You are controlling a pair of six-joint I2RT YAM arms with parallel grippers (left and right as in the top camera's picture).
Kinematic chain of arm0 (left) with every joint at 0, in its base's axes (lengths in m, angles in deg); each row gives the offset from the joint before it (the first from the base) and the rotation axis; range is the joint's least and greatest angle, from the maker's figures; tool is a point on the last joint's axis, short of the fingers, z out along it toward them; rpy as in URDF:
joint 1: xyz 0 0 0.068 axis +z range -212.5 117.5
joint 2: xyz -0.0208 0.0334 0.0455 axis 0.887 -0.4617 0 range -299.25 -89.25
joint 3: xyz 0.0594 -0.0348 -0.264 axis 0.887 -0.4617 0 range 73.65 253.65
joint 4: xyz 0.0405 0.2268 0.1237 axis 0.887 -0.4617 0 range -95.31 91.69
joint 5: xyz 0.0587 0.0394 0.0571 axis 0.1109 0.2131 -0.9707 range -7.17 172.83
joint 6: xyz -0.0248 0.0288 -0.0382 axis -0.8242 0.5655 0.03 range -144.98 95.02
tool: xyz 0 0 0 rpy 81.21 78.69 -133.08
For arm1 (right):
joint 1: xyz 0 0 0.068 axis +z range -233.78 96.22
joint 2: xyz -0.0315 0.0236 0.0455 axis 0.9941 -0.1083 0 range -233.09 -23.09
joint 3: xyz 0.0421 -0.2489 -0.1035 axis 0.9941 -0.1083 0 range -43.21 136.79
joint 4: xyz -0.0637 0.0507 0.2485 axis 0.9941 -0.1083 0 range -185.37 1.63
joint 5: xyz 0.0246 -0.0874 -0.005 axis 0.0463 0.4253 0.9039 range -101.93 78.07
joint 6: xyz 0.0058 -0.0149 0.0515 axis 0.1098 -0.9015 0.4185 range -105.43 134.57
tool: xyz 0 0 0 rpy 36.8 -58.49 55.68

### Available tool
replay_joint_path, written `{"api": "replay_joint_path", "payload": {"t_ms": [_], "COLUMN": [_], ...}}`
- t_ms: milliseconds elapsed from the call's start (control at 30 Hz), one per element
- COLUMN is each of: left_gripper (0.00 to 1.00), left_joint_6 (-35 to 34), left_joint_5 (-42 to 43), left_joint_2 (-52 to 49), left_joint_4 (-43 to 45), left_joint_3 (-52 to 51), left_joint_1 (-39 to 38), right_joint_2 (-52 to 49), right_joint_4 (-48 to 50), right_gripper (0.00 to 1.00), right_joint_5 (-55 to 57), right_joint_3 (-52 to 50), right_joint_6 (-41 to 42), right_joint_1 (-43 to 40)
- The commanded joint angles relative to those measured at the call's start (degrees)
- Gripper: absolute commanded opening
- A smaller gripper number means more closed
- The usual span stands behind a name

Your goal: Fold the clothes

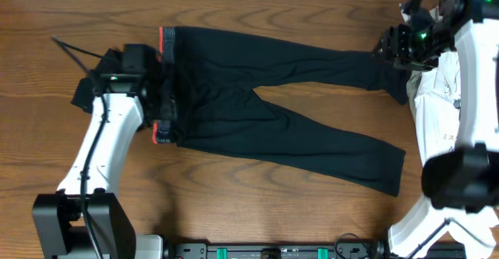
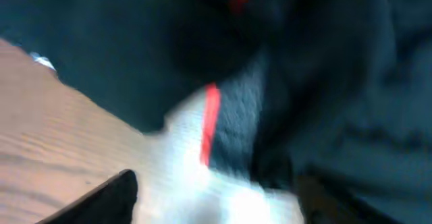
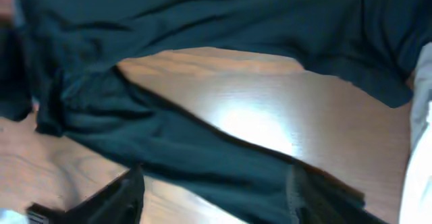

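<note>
The lower leg's cloth (image 1: 187, 126) bunches beside the waistband, so my left gripper should take the waistband's lower corner (image 1: 161, 134) while my right gripper pulls the lower leg's cuff taut.
A pair of black pants (image 1: 273, 111) with a red-orange waistband (image 1: 166, 37) lies spread on the wooden table (image 1: 234, 204), waist to the left, legs to the right. My left gripper (image 1: 165, 95) is over the waist edge. In the blurred left wrist view (image 2: 216, 200) its fingers are wide apart, with the red-striped waistband (image 2: 210, 123) just ahead. My right gripper (image 1: 390, 52) is high above the pant legs. In the right wrist view (image 3: 216, 197) its fingers are apart with nothing between them, the pants lying well below.
A heap of white clothes (image 1: 440, 103) lies at the right edge, beside the right arm, and shows in the right wrist view (image 3: 422, 116). A black cable (image 1: 74, 50) runs along the left arm.
</note>
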Motion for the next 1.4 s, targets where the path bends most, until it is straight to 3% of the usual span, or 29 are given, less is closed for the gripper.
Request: {"api": "replay_joint_path", "payload": {"t_ms": [0,67,167,300,500,700,900,1100,1367], "left_gripper": [0.55,0.48,0.45,0.58,0.68,0.77,0.83,0.86,0.87], "left_joint_6": [-0.57,0.9,2.08,2.38,2.34,2.34,2.34,2.34,2.12], "left_joint_5": [0.22,5.7,10.12,10.1,10.1,10.12,10.1,10.1,10.12], "left_joint_2": [-1.51,-2.54,-4.02,-5.46,-6.69,-6.69,-6.69,-6.69,-6.69], "left_joint_4": [1.75,1.42,-0.68,-2.75,-3.72,-3.67,-3.52,-3.45,-2.97], "left_joint_3": [-0.02,-0.02,-0.02,-0.39,-0.57,-0.55,-0.55,-0.55,-0.55], "left_joint_1": [2.6,3.23,2.99,2.62,2.64,2.64,2.64,2.64,2.64], "right_joint_2": [2.25,2.32,2.32,2.32,2.32,2.32,2.34,2.34,2.34], "right_joint_4": [-2.27,-4.24,-5.14,-4.83,-2.19,2.97,9.62,18.23,20.55], "right_gripper": [0.4,0.24,0.23,0.34,0.55,0.61,0.69,0.69,0.59], "right_joint_5": [8.57,12.57,13.14,13.11,10.82,6.8,6.58,5.75,8.2], "right_joint_3": [0.46,0.37,-2.49,-10.47,-25.22,-39.43,-50.38,-60.52,-64.52], "right_joint_6": [6.8,9.2,11.21,13.35,14.47,15.82,23.3,31.12,32.3], "right_joint_1": [4.46,6.97,9.94,11.74,11.67,11.69,11.67,11.34,8.61]}}
